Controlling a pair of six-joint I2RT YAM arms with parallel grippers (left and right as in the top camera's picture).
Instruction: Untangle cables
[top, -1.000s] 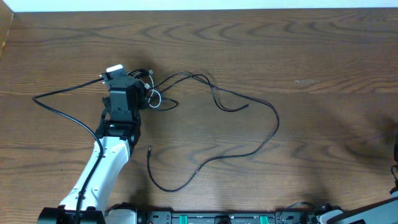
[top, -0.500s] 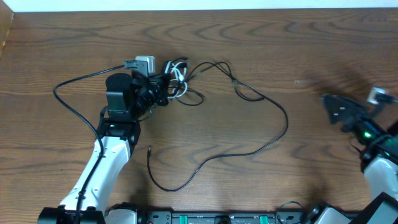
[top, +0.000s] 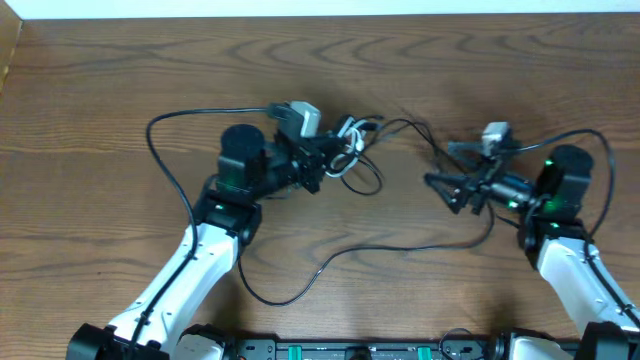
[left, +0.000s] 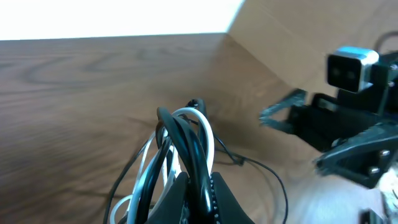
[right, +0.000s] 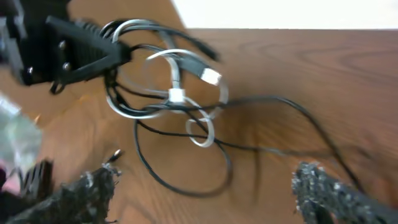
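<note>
The knot (top: 353, 146) hangs in my left gripper, still short of my open right gripper. I should move the knot closer before my right gripper pulls the black cable (top: 414, 122).
The cables form a knot of black and white loops (top: 352, 140), lifted off the table, with my left gripper (top: 322, 165) shut on it. In the left wrist view the jaws (left: 198, 180) pinch a black cable (left: 198, 146) beside a white one (left: 208, 134). A long black cable (top: 330, 262) trails from the knot down across the table. My right gripper (top: 438, 164) stands open just right of the knot, nothing between its fingers. In the right wrist view the knot (right: 174, 94) hangs ahead of the open right gripper (right: 205, 199), and a black loop (right: 186, 180) hangs beyond the fingers.
The left arm's own thick black wire (top: 160, 135) arcs out to the left, and the right arm's wire (top: 590, 140) loops at the far right. The table's far edge (top: 320, 14) runs along the top. Bare wood lies at the left and upper right.
My left gripper has carried the knot to the right, towards the table's middle. The right arm has swung in from the right edge and its jaws have opened.
</note>
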